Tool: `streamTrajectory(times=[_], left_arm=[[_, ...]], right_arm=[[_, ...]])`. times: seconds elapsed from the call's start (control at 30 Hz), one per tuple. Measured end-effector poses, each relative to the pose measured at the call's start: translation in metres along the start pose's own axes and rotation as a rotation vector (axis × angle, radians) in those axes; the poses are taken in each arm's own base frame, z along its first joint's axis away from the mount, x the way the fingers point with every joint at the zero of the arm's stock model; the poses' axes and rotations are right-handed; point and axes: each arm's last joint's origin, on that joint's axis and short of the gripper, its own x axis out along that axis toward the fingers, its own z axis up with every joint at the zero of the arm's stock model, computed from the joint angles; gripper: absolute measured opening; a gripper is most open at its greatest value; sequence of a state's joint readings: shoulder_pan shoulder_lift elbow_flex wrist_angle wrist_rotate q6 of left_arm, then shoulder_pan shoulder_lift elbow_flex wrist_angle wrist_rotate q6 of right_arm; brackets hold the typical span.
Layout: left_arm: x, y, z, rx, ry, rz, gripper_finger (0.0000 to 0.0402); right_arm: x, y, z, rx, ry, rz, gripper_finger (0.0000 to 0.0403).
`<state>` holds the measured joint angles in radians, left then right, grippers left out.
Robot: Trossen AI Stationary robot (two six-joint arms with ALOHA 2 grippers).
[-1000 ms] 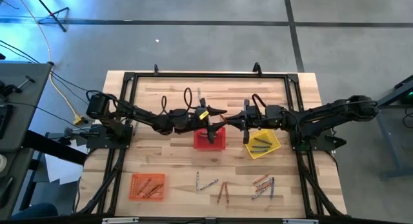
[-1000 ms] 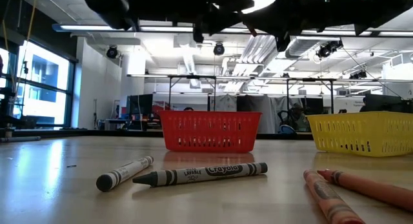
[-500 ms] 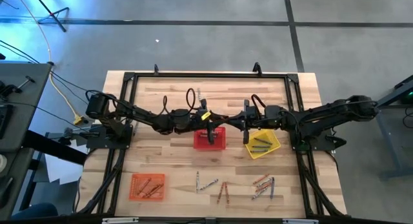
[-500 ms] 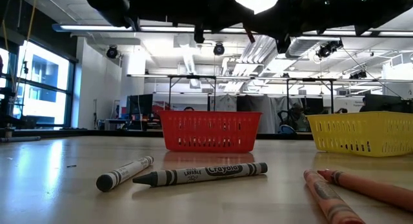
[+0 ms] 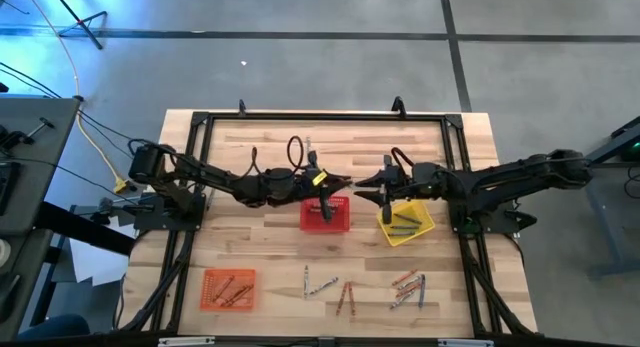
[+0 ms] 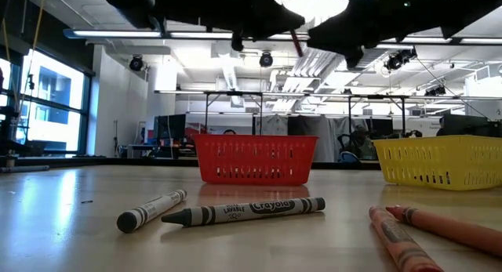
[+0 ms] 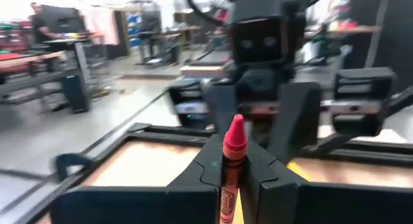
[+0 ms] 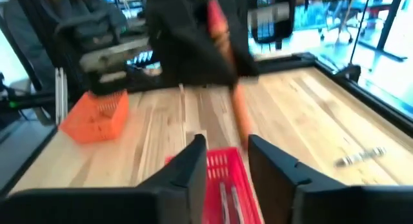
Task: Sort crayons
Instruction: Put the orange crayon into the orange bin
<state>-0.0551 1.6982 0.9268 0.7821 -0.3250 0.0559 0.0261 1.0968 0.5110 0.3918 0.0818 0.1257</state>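
I should carry the red crayon over with my left gripper and drop it into the orange basket with the reddish crayons (image 5: 228,289), because the basket is far from my right gripper.
A red crayon (image 7: 233,140) stands between the fingers of my left gripper (image 7: 233,164), which is shut on it above the table's middle (image 5: 347,182). My right gripper (image 8: 227,153) faces it from the right (image 5: 360,191), open and holding nothing, a short gap away from the crayon (image 8: 237,101). Below them sits the red basket (image 5: 325,215). Loose crayons (image 5: 345,292) lie flat near the front edge; a grey one (image 6: 150,209) and a dark one (image 6: 245,212) show in the low view. My left gripper pinches the red crayon's wrapped shaft (image 7: 230,179) between its two fingers. They come level from the table's left and lie across the crayon. It stands nearly upright and a little tilted, pointed end (image 7: 235,124) up, lifted clear above the table.
The yellow basket (image 5: 405,224) with several crayons stands right of the red one. The orange basket (image 5: 228,287) with crayons sits at the front left. More crayons (image 5: 408,287) lie at the front right. Black frame rails (image 5: 190,167) run along the table's sides.
My left gripper has shut on the red crayon. My right gripper has opened, let go of it and drawn back slightly toward the table's right. The crayon stays in the air above the middle, now in the left gripper alone.
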Motion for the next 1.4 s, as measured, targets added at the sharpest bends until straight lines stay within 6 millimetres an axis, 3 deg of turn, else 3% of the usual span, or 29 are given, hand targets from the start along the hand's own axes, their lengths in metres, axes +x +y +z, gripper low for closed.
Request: streamTrajectory(times=[0.2,0.33,0.5,0.63,0.77,1.07,1.4], left_arm=[[-0.032,0.007,0.018,-0.042,0.246,0.112,0.0003],[-0.079,-0.001,0.024,-0.240,0.545,0.050,0.0005],[-0.143,-0.011,0.038,-0.648,0.891,-0.044,0.0013],[-0.186,-0.021,0.040,-0.831,1.092,0.069,0.0013],[-0.215,-0.036,0.032,-0.908,1.252,0.231,0.0013],[-0.239,-0.079,0.011,-0.947,1.466,0.338,0.0014],[-0.237,-0.100,-0.017,-0.825,1.546,0.416,0.0015]], right_arm=[[-0.024,-0.002,0.006,0.027,0.048,-0.015,0.0138],[-0.031,-0.002,0.002,0.038,0.105,-0.024,0.0139],[-0.028,-0.003,-0.002,0.045,0.139,-0.043,0.0139],[-0.025,-0.004,-0.005,0.079,0.147,-0.071,0.0139],[-0.022,-0.005,-0.007,0.092,0.154,-0.106,0.0139],[-0.020,-0.005,-0.006,0.093,0.134,-0.125,0.0139],[-0.020,-0.005,-0.006,0.094,0.126,-0.123,0.0139]])
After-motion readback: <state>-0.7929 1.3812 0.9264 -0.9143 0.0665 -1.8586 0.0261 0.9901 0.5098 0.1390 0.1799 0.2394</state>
